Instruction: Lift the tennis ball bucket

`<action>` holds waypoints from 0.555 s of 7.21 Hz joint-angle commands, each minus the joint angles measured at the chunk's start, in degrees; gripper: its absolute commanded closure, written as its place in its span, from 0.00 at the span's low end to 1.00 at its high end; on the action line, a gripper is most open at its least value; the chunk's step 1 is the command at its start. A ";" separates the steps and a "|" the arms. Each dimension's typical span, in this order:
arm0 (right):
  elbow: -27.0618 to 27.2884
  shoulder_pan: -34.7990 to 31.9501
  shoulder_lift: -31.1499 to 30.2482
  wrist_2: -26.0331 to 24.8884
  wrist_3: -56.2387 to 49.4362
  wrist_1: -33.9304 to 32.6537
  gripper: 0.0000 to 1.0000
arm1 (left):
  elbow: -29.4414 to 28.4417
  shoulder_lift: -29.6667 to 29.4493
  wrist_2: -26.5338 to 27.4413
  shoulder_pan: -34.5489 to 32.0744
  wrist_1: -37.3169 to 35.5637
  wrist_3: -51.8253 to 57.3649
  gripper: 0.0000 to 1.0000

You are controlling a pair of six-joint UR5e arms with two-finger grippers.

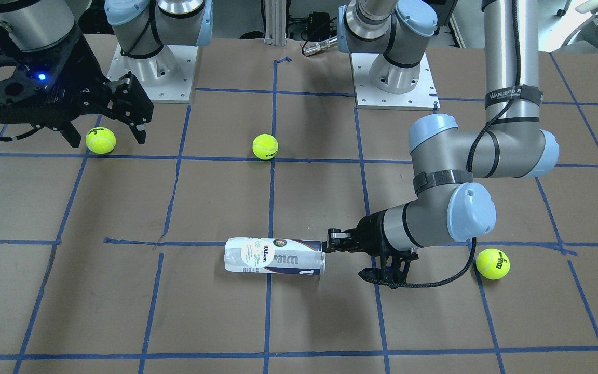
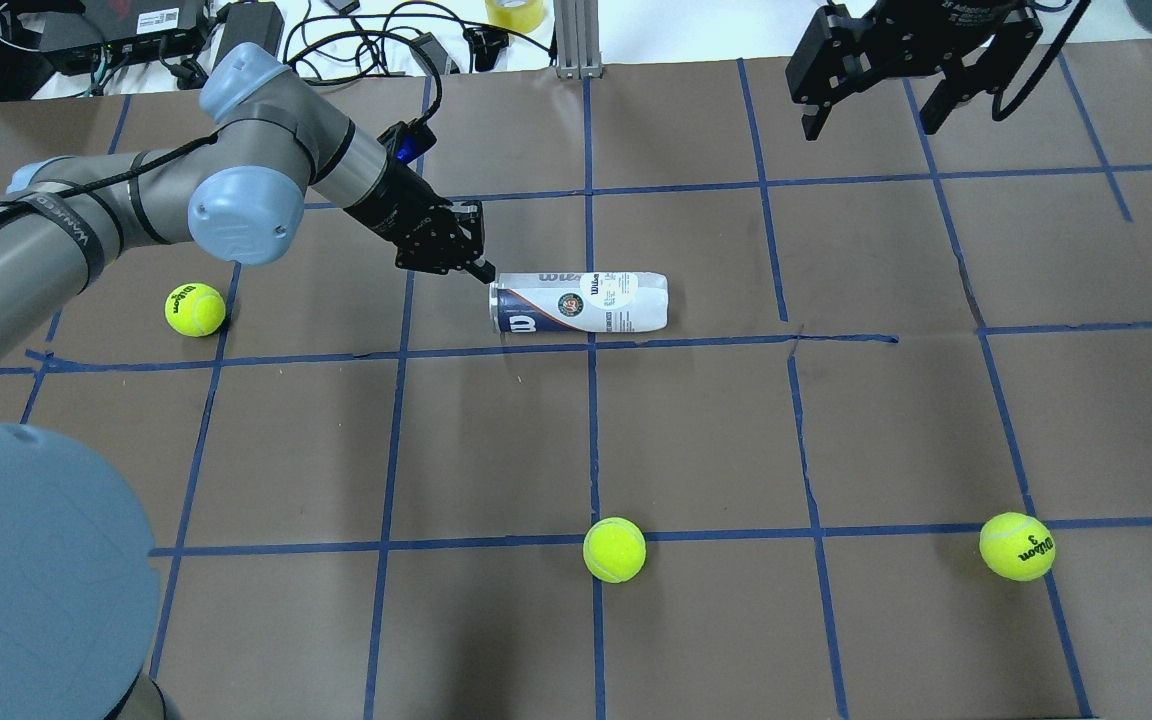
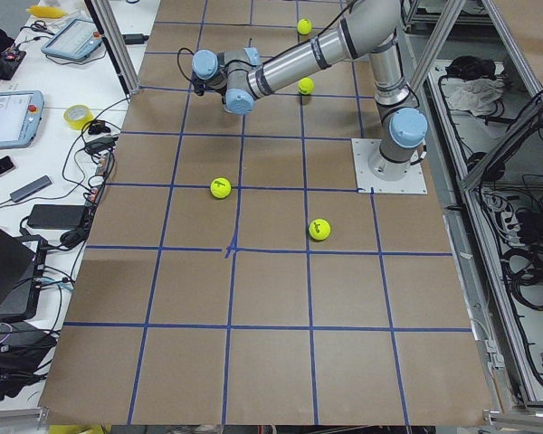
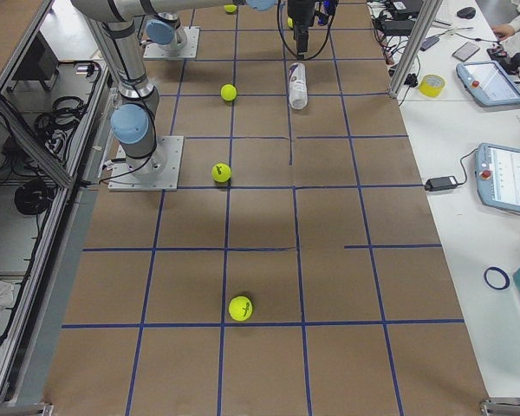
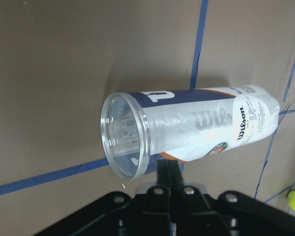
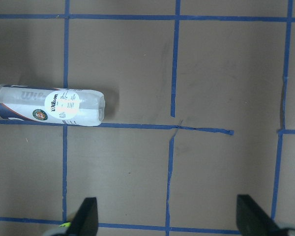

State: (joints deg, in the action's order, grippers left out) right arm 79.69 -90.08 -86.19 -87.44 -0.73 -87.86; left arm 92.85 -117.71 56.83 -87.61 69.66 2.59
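My left fingers, shut beside the bucket's open rim, should open, slip one into the bucket's opening [image 5: 123, 135] and pinch the bucket's side before lifting.
The tennis ball bucket [image 1: 274, 256] is a clear can with a white and navy Wilson label. It lies on its side on the brown table, empty, and also shows in the overhead view [image 2: 579, 302] and the right wrist view [image 6: 49, 105]. My left gripper [image 1: 329, 242] is low at the can's open rim end, its fingers [image 5: 168, 169] pressed together, and the tip touches or nearly touches the rim [image 5: 124, 136]. It holds nothing. My right gripper [image 2: 876, 120] hangs open and empty, high over the far right of the table, away from the can.
Five yellow-green tennis balls lie on the table, among them one by my left arm [image 2: 195, 309], one near the middle front [image 2: 614, 549] and one at the right [image 2: 1017, 546]. Blue tape lines grid the table. Cables and gear [image 2: 136, 35] lie beyond the far edge.
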 commanded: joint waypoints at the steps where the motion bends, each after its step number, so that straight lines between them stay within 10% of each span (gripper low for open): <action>1: 5.27 -0.01 -4.23 -0.80 5.80 -0.03 0.00 | -0.39 -1.72 -0.14 0.77 -0.40 0.05 0.02; 4: 7.58 -0.01 -5.65 -0.53 6.27 -1.77 0.00 | -0.21 -5.15 -4.36 0.86 -0.06 -0.56 0.01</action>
State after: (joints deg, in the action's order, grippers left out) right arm 86.78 -90.09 -91.52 -87.93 5.41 -88.46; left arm 92.55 -121.58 53.96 -86.78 69.36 2.30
